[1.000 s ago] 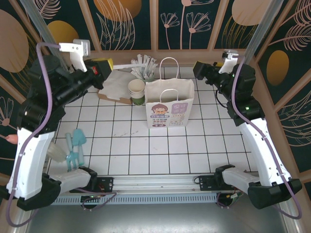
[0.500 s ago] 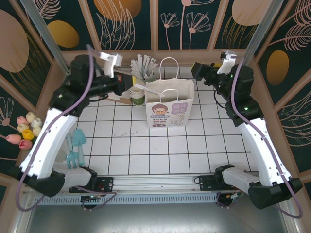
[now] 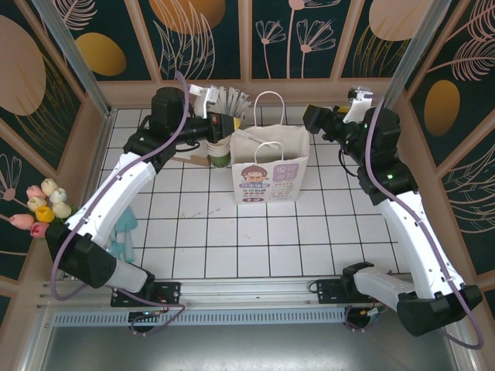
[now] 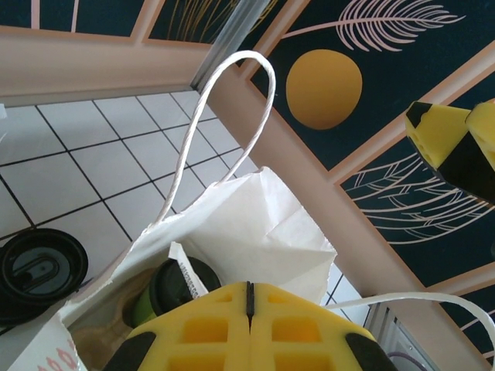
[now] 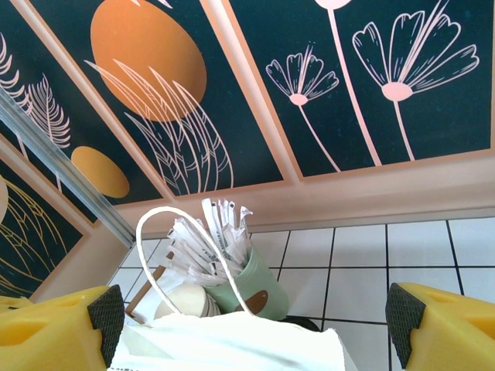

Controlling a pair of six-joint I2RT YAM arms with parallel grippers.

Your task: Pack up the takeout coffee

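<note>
The straw's loose end (image 3: 258,141) is over the bag's opening, so my left gripper should keep going toward the bag's middle (image 3: 272,141) and let go of the straw beside the coffee.
A white paper bag (image 3: 269,171) stands upright at the back middle of the tiled table. Inside it, in the left wrist view, the takeout coffee (image 4: 158,297) shows as a dark green cup with a dark lid. A white-wrapped straw (image 4: 186,270) shows beside it. My left gripper (image 4: 249,297) hangs over the bag's (image 4: 255,228) open mouth, its yellow fingers pressed together with the straw between them. It sits at the bag's top left corner in the top view (image 3: 226,126). My right gripper (image 5: 255,325) is open, hovering over the bag's far right rim (image 3: 313,116).
A pale mint straw holder (image 5: 259,290) and a stack of cream cups (image 5: 182,301) stand just behind the bag's left side. A loose black lid (image 4: 39,267) lies on the tiles there. Tulips (image 3: 39,205) and teal garden tools (image 3: 122,232) lie at the left edge.
My left arm has swung to the right, bringing its shut gripper over the bag's mouth. The right gripper has barely moved.
</note>
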